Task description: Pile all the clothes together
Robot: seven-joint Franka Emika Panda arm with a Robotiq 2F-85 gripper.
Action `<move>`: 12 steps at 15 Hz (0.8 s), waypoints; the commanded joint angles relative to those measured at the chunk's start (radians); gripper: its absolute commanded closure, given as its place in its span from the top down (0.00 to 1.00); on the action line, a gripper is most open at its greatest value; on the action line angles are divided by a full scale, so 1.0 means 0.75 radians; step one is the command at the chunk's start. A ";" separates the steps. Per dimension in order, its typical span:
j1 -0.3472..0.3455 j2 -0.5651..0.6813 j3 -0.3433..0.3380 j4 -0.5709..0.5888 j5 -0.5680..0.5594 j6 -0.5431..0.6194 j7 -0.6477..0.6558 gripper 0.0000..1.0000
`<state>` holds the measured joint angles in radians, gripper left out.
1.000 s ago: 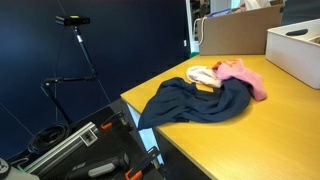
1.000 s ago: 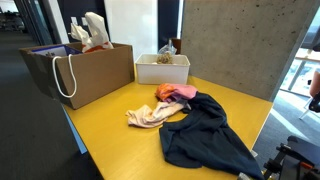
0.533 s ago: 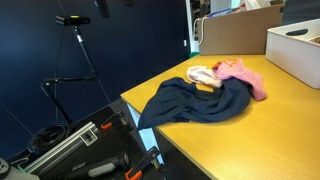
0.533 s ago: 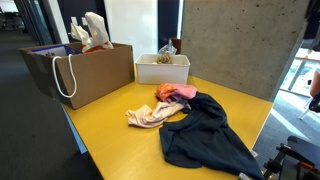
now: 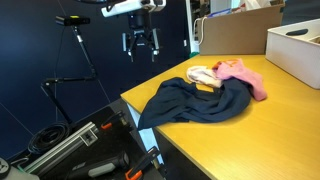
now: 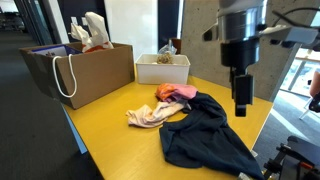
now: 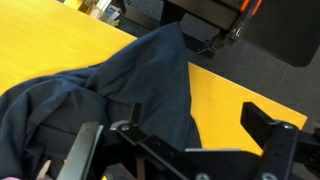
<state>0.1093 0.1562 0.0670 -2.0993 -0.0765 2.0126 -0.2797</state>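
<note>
The navy garment's near part (image 5: 165, 107) is clear of the pink and cream cloths, so my open gripper should keep going down until its fingers are on both sides of a navy fold (image 5: 178, 97).
A dark navy garment (image 5: 195, 102) lies spread on the yellow table (image 5: 270, 130); it also shows in the other exterior view (image 6: 205, 135) and in the wrist view (image 7: 120, 90). A pink cloth (image 5: 245, 77) and a cream cloth (image 5: 203, 74) lie touching its far side. In an exterior view the cream cloth (image 6: 150, 116) lies beside the navy garment, with the pink and orange cloth (image 6: 164, 93) behind. My gripper (image 5: 141, 45) hangs open and empty high above the table; it also shows in an exterior view (image 6: 241, 103) and in the wrist view (image 7: 175, 140).
A brown cardboard box (image 6: 85, 70) and a white box (image 6: 163, 68) stand at the back of the table. A white box (image 5: 295, 52) sits near the pink cloth. A camera stand (image 5: 75, 30) and black equipment (image 5: 80, 150) are off the table edge.
The arm has come into both exterior views from above and now hangs over the table. The clothes have not moved.
</note>
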 commanded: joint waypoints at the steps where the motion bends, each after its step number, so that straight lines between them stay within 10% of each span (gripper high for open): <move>1: -0.022 0.245 -0.001 0.177 -0.055 0.070 0.038 1.00; 12: 0.015 0.858 -0.055 0.498 -0.304 0.200 0.074 1.00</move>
<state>0.0884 0.7227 0.0339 -1.7937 -0.2521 2.1450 -0.2467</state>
